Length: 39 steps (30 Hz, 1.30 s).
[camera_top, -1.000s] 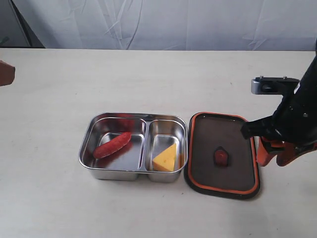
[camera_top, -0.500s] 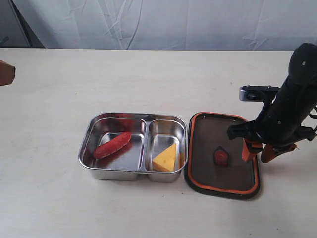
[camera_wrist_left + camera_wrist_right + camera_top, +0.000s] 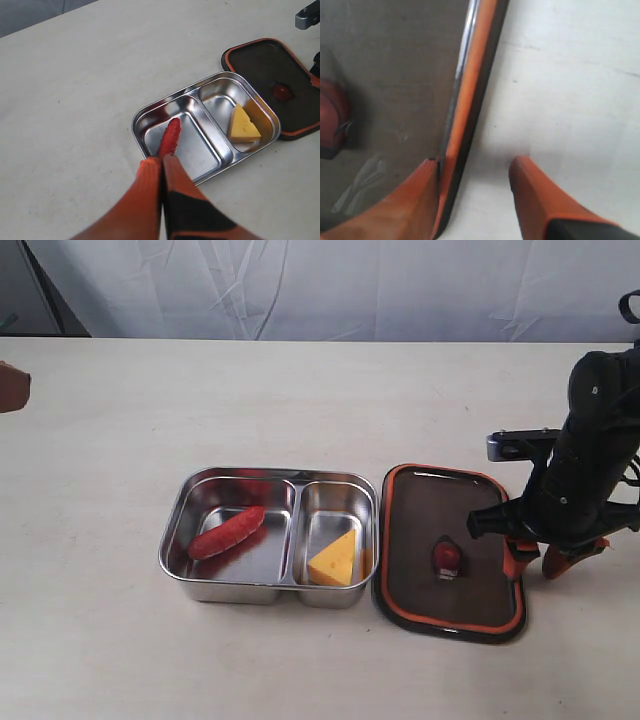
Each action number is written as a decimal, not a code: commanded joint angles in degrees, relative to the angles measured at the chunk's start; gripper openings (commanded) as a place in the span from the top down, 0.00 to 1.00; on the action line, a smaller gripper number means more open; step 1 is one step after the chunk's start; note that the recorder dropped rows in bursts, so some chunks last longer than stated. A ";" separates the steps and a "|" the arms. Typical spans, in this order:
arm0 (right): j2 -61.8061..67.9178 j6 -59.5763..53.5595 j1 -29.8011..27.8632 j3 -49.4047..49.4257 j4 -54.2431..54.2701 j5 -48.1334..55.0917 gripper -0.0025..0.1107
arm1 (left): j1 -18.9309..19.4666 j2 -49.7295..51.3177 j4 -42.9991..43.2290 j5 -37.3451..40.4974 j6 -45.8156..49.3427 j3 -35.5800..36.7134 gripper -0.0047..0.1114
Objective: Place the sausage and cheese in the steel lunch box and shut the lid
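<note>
The dark lid (image 3: 430, 525) should stay stiff and flat when I lift it by its edge, as the orange rim (image 3: 466, 90) goes straight around the flat panel.
The steel lunch box (image 3: 180, 512) (image 3: 145, 111) stands open on the table. The red sausage (image 3: 227, 531) (image 3: 170, 137) lies in its larger compartment, the yellow cheese (image 3: 335, 560) (image 3: 242, 125) in the smaller one. The dark lid (image 3: 470, 508) (image 3: 260, 60) (image 3: 395, 75) lies underside up just right of the box, its dark red valve tab (image 3: 446, 558) in the middle. My right gripper (image 3: 533, 562) (image 3: 475, 167) is open, low over the lid's right edge: one finger inside the orange rim (image 3: 472, 100), the other over the table outside it. My left gripper (image 3: 162, 161) is shut and empty, held high above the table.
The table is a plain cream surface (image 3: 300, 400) with a white cloth backdrop (image 3: 330, 285) behind it. An orange-brown object (image 3: 12, 386) pokes in at the exterior view's left edge.
My right gripper has swung in towards the lid and come down so that its fingers straddle the lid's right rim. The lunch box, sausage and cheese have not moved.
</note>
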 commanded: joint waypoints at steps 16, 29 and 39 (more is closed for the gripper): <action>3.96 5.19 1.19 0.03 -3.74 -1.67 0.92 | 0.17 -0.29 0.27 -1.60 -2.05 0.34 0.96; -0.54 5.32 1.19 0.03 -5.55 -1.80 0.99 | 0.17 1.48 0.04 -3.05 -4.98 0.34 0.96; -7.44 8.59 1.09 0.03 -8.20 -3.52 0.99 | 0.17 6.18 -1.00 -4.24 -4.98 0.34 0.96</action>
